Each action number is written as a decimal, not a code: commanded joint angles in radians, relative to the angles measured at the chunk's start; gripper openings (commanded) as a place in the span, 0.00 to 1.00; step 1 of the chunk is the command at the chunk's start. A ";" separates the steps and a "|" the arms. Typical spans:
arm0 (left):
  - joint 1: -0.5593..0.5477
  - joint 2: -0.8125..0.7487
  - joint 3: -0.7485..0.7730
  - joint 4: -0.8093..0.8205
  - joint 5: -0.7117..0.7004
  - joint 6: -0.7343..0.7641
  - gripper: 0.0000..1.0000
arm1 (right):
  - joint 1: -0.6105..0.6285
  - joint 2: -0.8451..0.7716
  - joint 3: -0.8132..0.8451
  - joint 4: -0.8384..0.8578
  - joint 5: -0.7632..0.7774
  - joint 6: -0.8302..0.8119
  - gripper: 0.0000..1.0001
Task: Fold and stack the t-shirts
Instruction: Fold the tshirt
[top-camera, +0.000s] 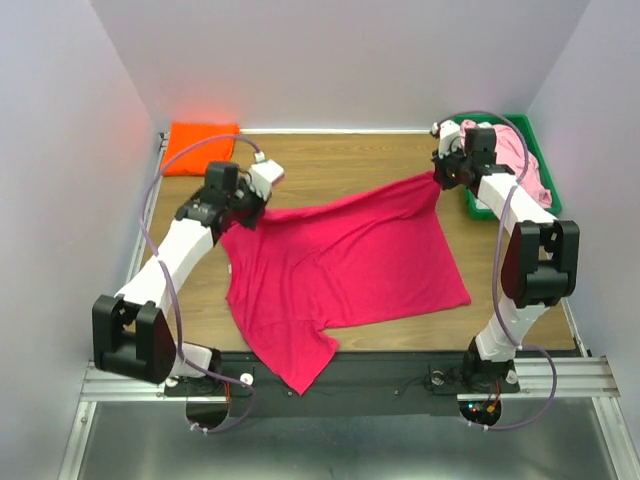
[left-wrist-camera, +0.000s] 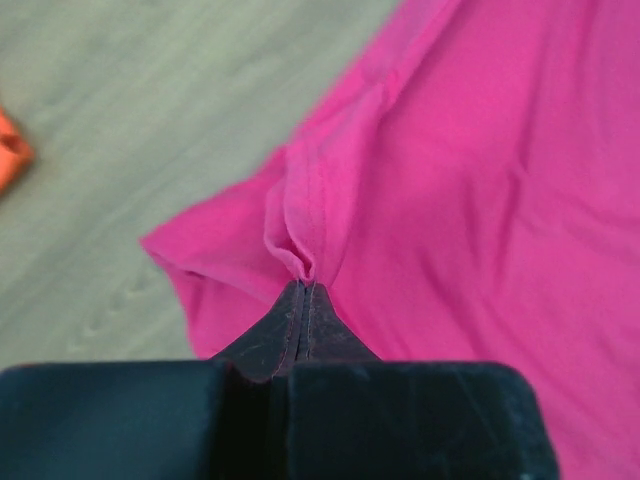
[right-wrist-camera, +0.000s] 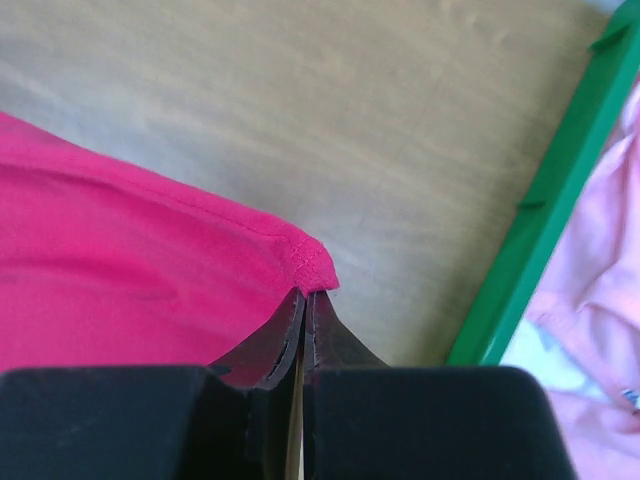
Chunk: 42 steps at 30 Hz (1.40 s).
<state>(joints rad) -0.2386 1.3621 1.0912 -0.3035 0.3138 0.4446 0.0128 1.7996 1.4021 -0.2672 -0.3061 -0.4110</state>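
The far edge (top-camera: 352, 205) needs to be laid back down and both my grippers need to open before I fold further, because my left gripper is pinching a bunched fold next to the t-shirt's loose corner (left-wrist-camera: 165, 245).
The crimson-magenta t-shirt (top-camera: 340, 265) lies spread over the middle of the wooden table, one sleeve hanging past the near edge. My left gripper (top-camera: 243, 213) is shut on a bunched fold of its upper left hem (left-wrist-camera: 305, 265). My right gripper (top-camera: 440, 177) is shut on its far right corner (right-wrist-camera: 315, 268), pulling the cloth into a point. A folded bright orange t-shirt (top-camera: 200, 145) rests at the far left corner; its edge (left-wrist-camera: 12, 155) shows in the left wrist view. The pale pink t-shirt (top-camera: 518, 160) lies crumpled in the tray, and its cloth (right-wrist-camera: 600, 300) shows in the right wrist view.
A green plastic tray (top-camera: 478, 208) stands at the far right of the table, close behind my right gripper; its rim (right-wrist-camera: 540, 210) runs diagonally through the right wrist view. Grey walls close in on three sides. Bare wood (top-camera: 330, 165) shows between the two grippers at the back.
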 joint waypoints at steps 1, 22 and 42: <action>-0.088 -0.053 -0.143 -0.118 -0.027 0.054 0.00 | -0.008 -0.003 -0.078 -0.038 0.001 -0.100 0.01; -0.090 0.009 -0.028 -0.290 0.107 0.125 0.00 | -0.039 0.046 -0.012 -0.090 0.018 -0.094 0.01; -0.044 -0.215 0.015 -0.270 0.102 -0.005 0.00 | -0.063 -0.051 -0.018 -0.182 -0.065 -0.141 0.00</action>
<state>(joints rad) -0.2546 1.1835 1.1393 -0.5198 0.3393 0.3832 -0.0448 1.8019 1.4151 -0.4305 -0.3679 -0.4984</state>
